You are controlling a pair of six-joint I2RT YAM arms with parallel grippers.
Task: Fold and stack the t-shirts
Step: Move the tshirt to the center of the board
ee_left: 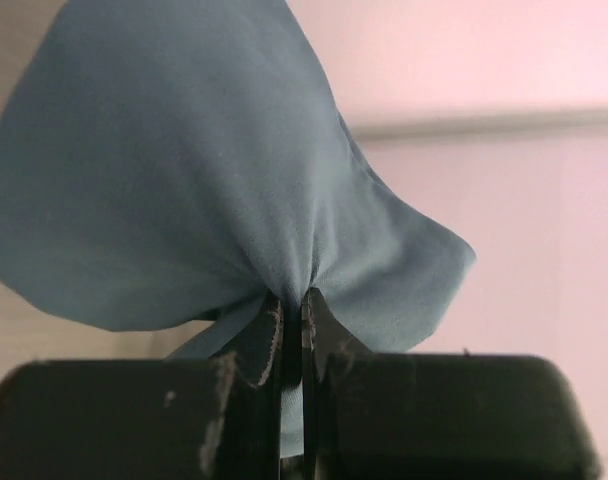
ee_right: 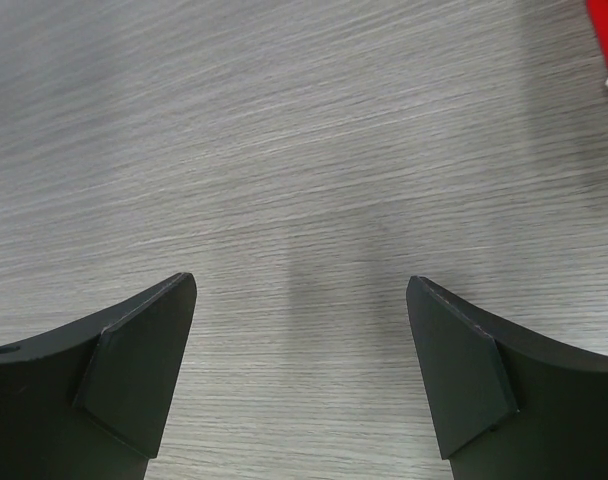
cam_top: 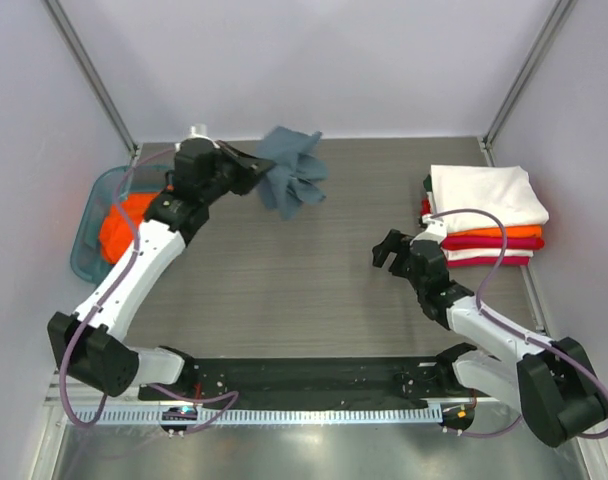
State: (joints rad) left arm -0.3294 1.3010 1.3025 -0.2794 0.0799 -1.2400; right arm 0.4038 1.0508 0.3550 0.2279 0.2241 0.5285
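The blue-grey t-shirt (cam_top: 293, 172) hangs bunched from my left gripper, so next I lower it onto the open tabletop (cam_top: 329, 255) for my right gripper to take and spread its edge.
A slate blue-grey t-shirt (cam_top: 292, 172) hangs bunched in the air over the far left of the table, pinched in my left gripper (cam_top: 256, 170). In the left wrist view the blue cloth (ee_left: 184, 170) billows up from the shut left gripper (ee_left: 292, 300). At the far right lies a stack of folded t-shirts (cam_top: 487, 215), white on top (cam_top: 484, 192), with orange (cam_top: 504, 232) and red (cam_top: 489, 243) layers below. An orange shirt (cam_top: 124, 225) lies in the basket at left. My right gripper (cam_top: 389, 250) hovers open over bare table, seen in the wrist view as the right gripper (ee_right: 301, 290) with nothing between its fingers.
A teal translucent basket (cam_top: 84, 245) stands at the table's left edge. Grey wood-grain tabletop (cam_top: 304, 280) spreads between the arms. White walls with metal posts close in the back and sides. A black rail (cam_top: 304, 380) runs along the near edge.
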